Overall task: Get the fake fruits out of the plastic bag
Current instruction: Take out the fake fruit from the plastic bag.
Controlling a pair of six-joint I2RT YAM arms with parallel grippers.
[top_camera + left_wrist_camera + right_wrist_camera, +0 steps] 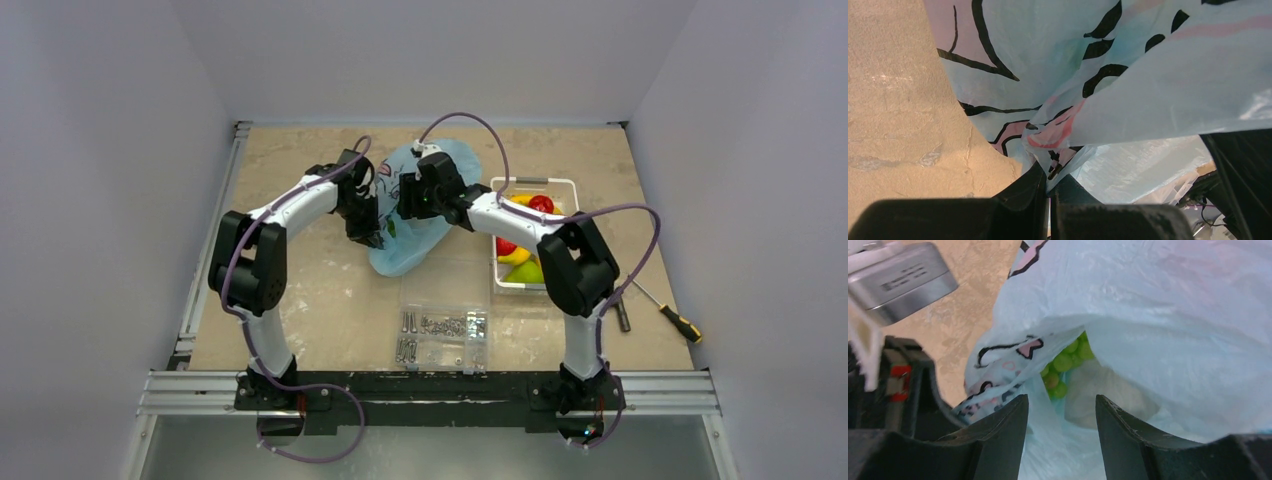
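The bag's top [1088, 315] hangs over the green grape bunch [1067, 361], so my right gripper should spread wider and go further in under the bag's top before it closes on the grape bunch.
The light-blue plastic bag [415, 235] with a dark cartoon print lies at the middle of the table. My left gripper [368, 228] is shut on a bunched fold of the bag [1058, 145] at its left side. My right gripper [412, 200] is open at the bag's mouth [1083, 390], its fingers either side of the opening. A green grape bunch [1064, 365] shows inside the bag, just beyond the right fingertips. Red, yellow and green fake fruits [522, 255] lie in the white basket.
The white basket [560, 186] stands right of the bag. A clear compartment box [443, 335] with silver screws lies at the near middle. A screwdriver [668, 314] lies at the right table edge. The left wrist's camera housing [895, 277] shows close by.
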